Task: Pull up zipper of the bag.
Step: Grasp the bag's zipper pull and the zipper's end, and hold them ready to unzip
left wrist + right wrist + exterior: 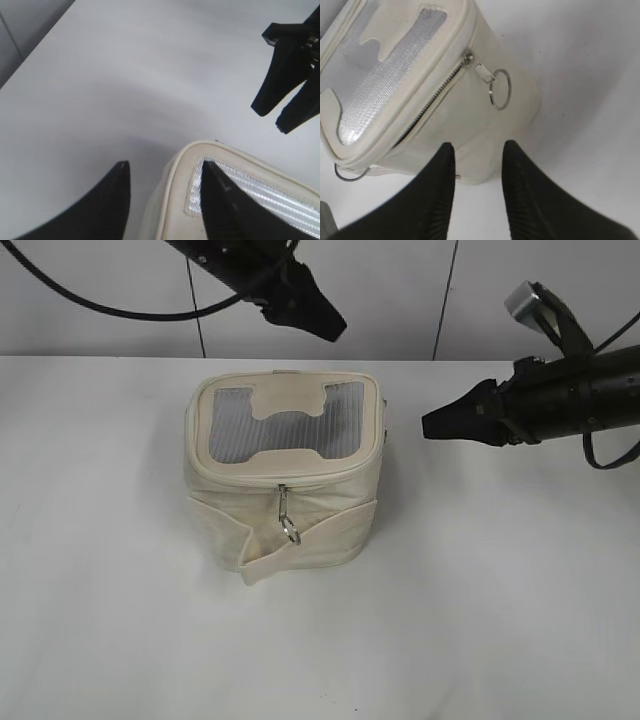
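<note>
The bag is standing clear of both grippers, so I should clamp the lid's back edge with my left gripper before my right gripper grabs the ring pull on the bag's side.
The cream-white bag stands upright in the middle of the table, its lid with grey window panels facing up. The zipper runs under the lid edge. One silver ring pull hangs down the front, and the right wrist view shows another ring pull on the side. My left gripper is open and empty, above and behind the bag. In the left wrist view its jaws straddle a lid corner of the bag. My right gripper is open and empty, to the right of the bag. Its jaws point at the bag's side, below the zipper.
The white table extends on all sides of the bag. A grey wall stands behind the table's back edge. A black cable hangs from the left arm. The front ring pull shows just under the lid edge.
</note>
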### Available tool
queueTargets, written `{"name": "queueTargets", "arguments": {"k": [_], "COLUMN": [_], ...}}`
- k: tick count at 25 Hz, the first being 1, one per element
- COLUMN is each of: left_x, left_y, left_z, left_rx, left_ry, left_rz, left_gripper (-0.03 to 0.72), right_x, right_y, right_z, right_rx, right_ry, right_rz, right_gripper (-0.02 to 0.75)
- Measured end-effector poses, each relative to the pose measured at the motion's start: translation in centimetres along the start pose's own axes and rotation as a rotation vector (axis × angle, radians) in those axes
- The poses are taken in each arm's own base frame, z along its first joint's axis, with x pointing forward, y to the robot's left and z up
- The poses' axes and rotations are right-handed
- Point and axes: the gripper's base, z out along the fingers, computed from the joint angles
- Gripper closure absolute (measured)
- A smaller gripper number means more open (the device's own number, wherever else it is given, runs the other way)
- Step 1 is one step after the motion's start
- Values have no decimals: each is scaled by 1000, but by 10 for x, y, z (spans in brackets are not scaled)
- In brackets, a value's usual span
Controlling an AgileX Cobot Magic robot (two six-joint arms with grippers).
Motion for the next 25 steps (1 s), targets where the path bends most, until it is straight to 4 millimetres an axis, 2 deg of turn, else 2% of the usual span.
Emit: {"name": "queueTargets", "arguments": {"k": [4, 9, 15, 16, 19, 20, 21, 25], "left_x": [1, 15, 25, 26, 27, 27, 27, 27], "left_y": [-2, 5, 9, 10, 9, 8, 8, 8], "left_z": [19, 38, 50, 51, 52, 52, 52, 52], "left_rx": [29, 44, 67, 70, 86, 88, 88, 88], "left_ry": [19, 50, 76, 77, 88, 90, 92, 92], "left_rz": [22, 0, -16, -18, -18, -17, -16, -16], "left_gripper": [336, 336, 342, 365, 577, 625, 650, 655], "right_x": [-2, -3, -3, -3, -3, -3, -2, 0], "right_y": [0, 0, 2, 4, 11, 13, 15, 12], "right_z": [0, 0, 2, 3, 9, 11, 14, 22], "right_rx": [-1, -2, -3, -4, 4, 10, 18, 70], "right_ry": [-23, -37, -36, -34, -20, -17, -13, -6], "right_rz": [-23, -30, -36, -42, -75, -92, -109, -129], "right_gripper": [472, 472, 472, 472, 472, 472, 472, 472]}}
